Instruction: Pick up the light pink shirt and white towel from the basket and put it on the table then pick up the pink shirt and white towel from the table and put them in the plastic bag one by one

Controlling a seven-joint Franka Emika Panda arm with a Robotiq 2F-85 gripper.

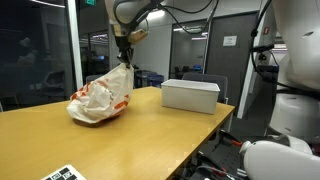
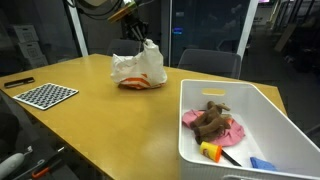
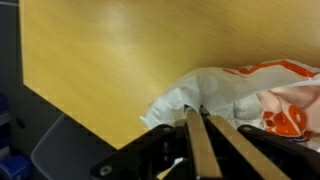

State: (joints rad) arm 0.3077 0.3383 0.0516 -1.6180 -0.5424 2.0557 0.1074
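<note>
Next, I pull the bag's top edge that I hold back toward the white basket [image 2: 232, 122] with my gripper before I let go of it, because the towel and shirt are already in the plastic bag [image 3: 284, 106] and still lie uncovered beside that edge.
A white plastic bag with orange print [image 1: 100, 100] sits on the wooden table [image 1: 150, 130]; it also shows in an exterior view [image 2: 138, 70] and in the wrist view [image 3: 250, 95]. My gripper [image 1: 125, 60] is above it, shut on the bag's bunched top edge, as the wrist view [image 3: 200, 113] shows. The white basket [image 2: 192, 140] stands apart from the bag, also seen in an exterior view [image 1: 190, 95]. A pink cloth [image 2: 230, 130] lies in it under a brown item [image 2: 210, 120]. No white towel is in view.
Yellow [image 2: 211, 151] and blue [image 2: 262, 162] items lie in the basket's near end. A checkerboard sheet [image 2: 45, 95] lies near a table edge. Chairs and glass walls stand beyond the table.
</note>
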